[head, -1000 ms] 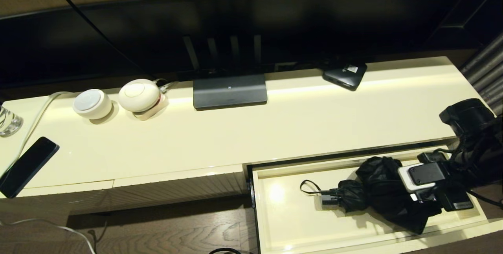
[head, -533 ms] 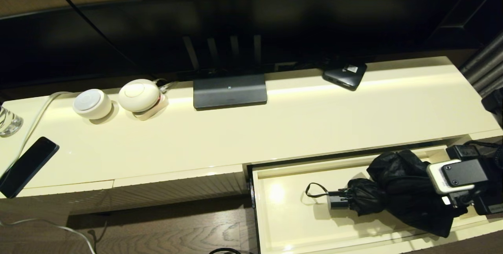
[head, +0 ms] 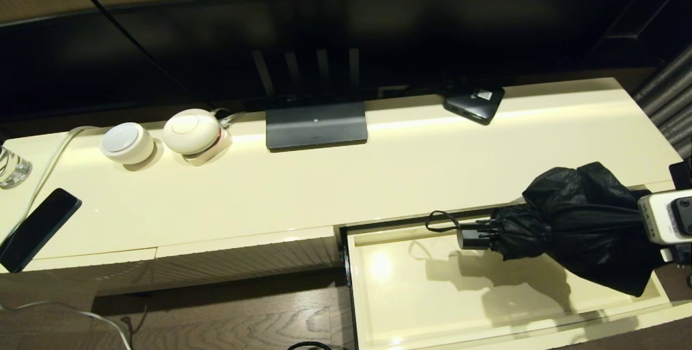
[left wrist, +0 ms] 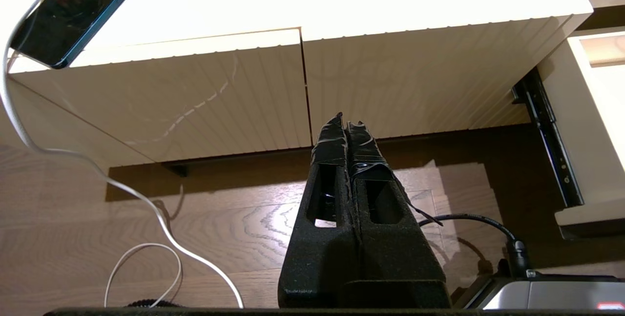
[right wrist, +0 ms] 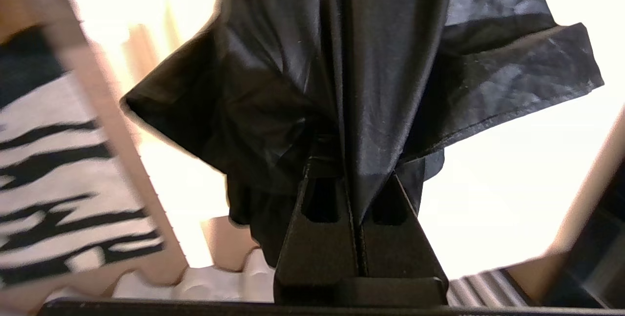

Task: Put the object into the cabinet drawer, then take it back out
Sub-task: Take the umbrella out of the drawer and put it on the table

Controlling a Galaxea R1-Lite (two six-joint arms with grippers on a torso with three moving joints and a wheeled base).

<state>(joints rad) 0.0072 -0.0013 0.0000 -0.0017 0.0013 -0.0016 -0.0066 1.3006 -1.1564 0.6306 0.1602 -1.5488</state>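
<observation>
The black umbrella [head: 559, 228] hangs free of the drawer's bottom, with open cabinet top behind. The robot's right gripper should go on carrying the umbrella outward until it rests there.
The black umbrella [head: 584, 220] hangs in the air over the back right part of the open cream drawer [head: 432, 296], casting a shadow on its smooth floor. Its short handle [head: 474, 236] and thin loop [head: 440, 220] point left, level with the cabinet top's front edge. My right gripper [right wrist: 349, 164] is shut on the bunched canopy, with fabric draped over its fingertips; in the head view only its wrist [head: 667, 223] shows at the right edge. My left gripper [left wrist: 345, 123] is shut on nothing, parked low in front of the ribbed cabinet front.
On the cabinet top lie a flat black phone [head: 38, 228] at far left, two white round devices [head: 127, 143], a Wi-Fi router [head: 316, 125] and a small black box [head: 474, 102]. A ribbed panel [head: 243, 263] adjoins the drawer. A white cable [left wrist: 146, 208] runs over the wooden floor.
My right gripper has risen and moved right, lifting the umbrella off the drawer floor until it hangs above the drawer's back right. The left arm has not moved.
</observation>
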